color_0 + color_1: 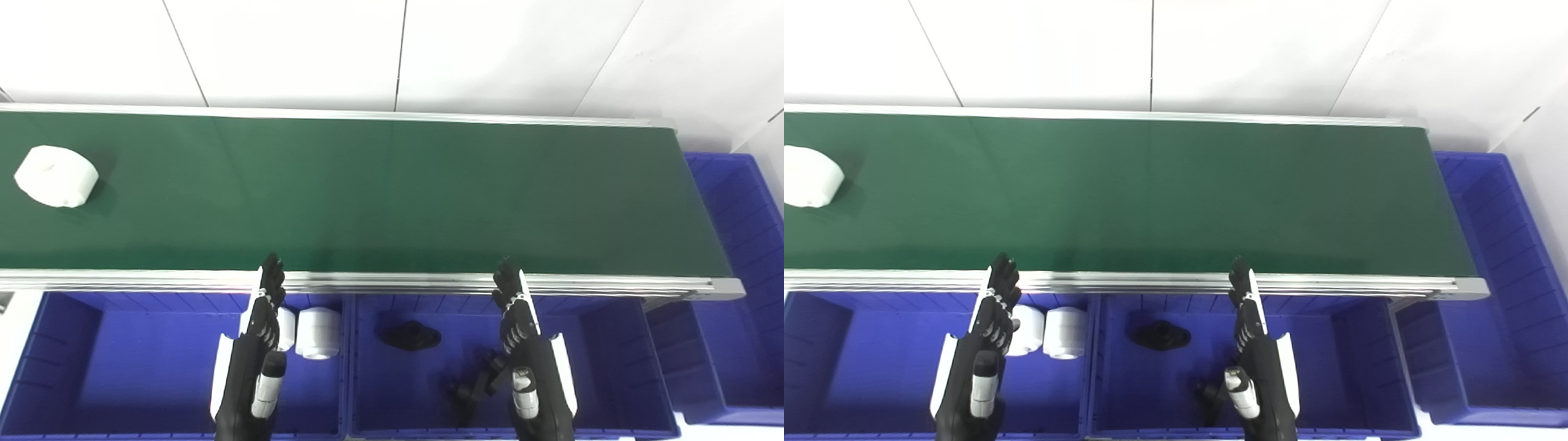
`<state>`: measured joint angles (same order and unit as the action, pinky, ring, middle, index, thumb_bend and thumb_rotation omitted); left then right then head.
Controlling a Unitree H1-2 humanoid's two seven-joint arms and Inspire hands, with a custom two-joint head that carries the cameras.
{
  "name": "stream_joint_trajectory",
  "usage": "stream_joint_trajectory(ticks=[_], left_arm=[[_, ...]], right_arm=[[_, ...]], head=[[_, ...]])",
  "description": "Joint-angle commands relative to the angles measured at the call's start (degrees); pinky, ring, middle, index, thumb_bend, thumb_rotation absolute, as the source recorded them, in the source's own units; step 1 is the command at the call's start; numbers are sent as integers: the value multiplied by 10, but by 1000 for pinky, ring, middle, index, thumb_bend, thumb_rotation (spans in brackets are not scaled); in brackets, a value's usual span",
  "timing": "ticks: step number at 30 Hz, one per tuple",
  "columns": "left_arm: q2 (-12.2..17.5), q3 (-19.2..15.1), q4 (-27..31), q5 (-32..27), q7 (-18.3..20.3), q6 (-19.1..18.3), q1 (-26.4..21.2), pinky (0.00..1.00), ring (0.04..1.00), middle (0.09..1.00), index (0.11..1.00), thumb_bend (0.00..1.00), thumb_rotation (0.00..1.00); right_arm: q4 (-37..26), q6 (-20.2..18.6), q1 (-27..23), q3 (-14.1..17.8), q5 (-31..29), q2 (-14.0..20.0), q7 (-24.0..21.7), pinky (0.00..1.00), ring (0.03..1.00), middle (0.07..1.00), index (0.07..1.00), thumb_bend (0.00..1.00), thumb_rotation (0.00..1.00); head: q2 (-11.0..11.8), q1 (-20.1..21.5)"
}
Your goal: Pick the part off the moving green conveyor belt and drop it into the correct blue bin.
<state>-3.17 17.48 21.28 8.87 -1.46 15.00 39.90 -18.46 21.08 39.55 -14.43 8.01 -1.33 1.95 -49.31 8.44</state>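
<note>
I can see a faint mark (49,168) on the part's top side, so I should expect the white round part (56,176) to show a deep hole there when I lift it.
A white round part (56,176) lies on the green conveyor belt (380,196) at its far left; it also shows in the right eye view (807,176). My left hand (254,361) is open and empty above the left blue bin (122,367), fingers straight toward the belt's near rail. My right hand (530,361) is open and empty above the middle blue bin (612,367). The left bin holds two white round parts (317,332). The middle bin holds black parts (411,335), one partly hidden by my right hand.
The belt's aluminium near rail (392,283) runs between the belt and the bins. A third blue bin (741,245) stands past the belt's right end. A white tiled wall (392,55) is behind the belt.
</note>
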Motion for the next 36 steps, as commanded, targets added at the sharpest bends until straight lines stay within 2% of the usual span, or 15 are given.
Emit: stream_joint_trajectory(ticks=[1, 30, 36], left_arm=[[-5, 2, 14, -4, -3, 15, 6, 1000, 1000, 1000, 1000, 879, 1000], [-6, 9, 16, -15, -1, 14, 8, 999, 1000, 1000, 1000, 880, 1000], [-6, 11, 12, -7, -2, 20, 8, 993, 1000, 1000, 1000, 877, 1000]], right_arm=[[-15, -3, 3, 0, -3, 0, -4, 998, 1000, 1000, 1000, 944, 1000], [-17, -4, 5, 0, -6, 1, -4, 994, 1000, 1000, 1000, 955, 1000], [-15, -3, 5, 2, -10, 3, -4, 995, 1000, 1000, 1000, 956, 1000]], head=[[0, 0], [-1, -2], [7, -12]])
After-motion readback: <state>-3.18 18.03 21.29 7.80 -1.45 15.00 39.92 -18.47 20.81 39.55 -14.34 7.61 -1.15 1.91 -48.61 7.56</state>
